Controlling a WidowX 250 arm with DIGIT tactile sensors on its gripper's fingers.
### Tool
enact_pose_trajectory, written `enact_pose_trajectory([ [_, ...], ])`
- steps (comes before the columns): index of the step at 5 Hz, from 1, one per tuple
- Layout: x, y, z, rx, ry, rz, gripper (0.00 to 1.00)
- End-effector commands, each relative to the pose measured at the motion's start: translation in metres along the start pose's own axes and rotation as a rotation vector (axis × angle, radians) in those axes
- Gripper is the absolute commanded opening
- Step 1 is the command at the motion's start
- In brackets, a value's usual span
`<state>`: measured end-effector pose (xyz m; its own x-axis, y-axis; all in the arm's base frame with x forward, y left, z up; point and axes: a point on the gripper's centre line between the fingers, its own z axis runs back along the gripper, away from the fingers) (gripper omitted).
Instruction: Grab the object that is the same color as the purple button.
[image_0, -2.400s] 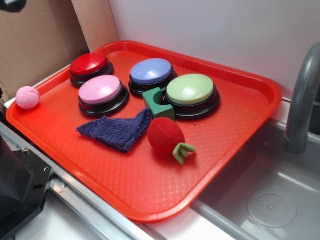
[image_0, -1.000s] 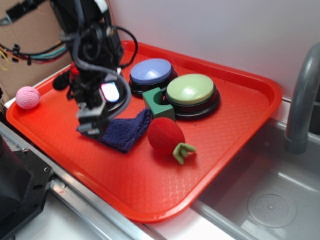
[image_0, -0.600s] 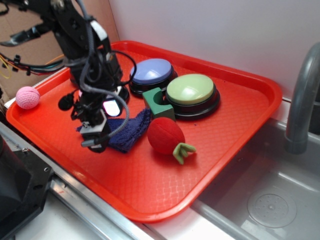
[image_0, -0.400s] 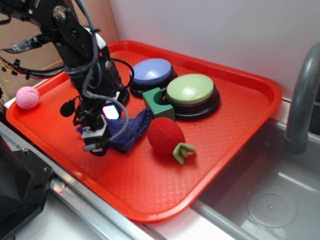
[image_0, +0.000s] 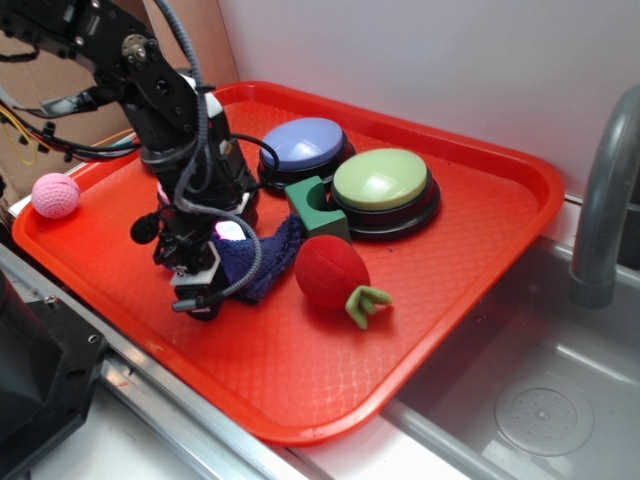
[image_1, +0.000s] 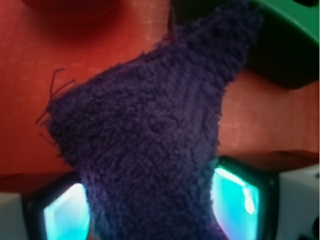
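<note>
The dark purple rag has a thick, fuzzy pile, so its free tip will keep sticking out rather than droop when the robot's gripper lifts the rag.
The dark purple fuzzy rag lies flat on the red tray, its tip pointing at the green block. My gripper is down over the rag's left end, hiding that part. In the wrist view the rag fills the space between my two cyan-lit pads, and it looks flat, not bunched. My gripper is open and straddles it. The purple button sits at the back of the tray, to the right of the arm.
A green-topped button stands right of the purple one. A red plush ball with a green stem lies just right of the rag. A pink crochet ball rests on the tray's left rim. A grey sink and faucet are at the right.
The arm came in from the left and dropped lower over the rag's left end. The rag has stayed where it lay.
</note>
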<state>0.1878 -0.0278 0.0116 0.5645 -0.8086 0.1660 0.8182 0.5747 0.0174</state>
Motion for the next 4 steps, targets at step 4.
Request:
enact_pose_trajectory([
  [4, -0.002, 0.005, 0.031, 0.051, 0.016, 0.207, 0.0],
])
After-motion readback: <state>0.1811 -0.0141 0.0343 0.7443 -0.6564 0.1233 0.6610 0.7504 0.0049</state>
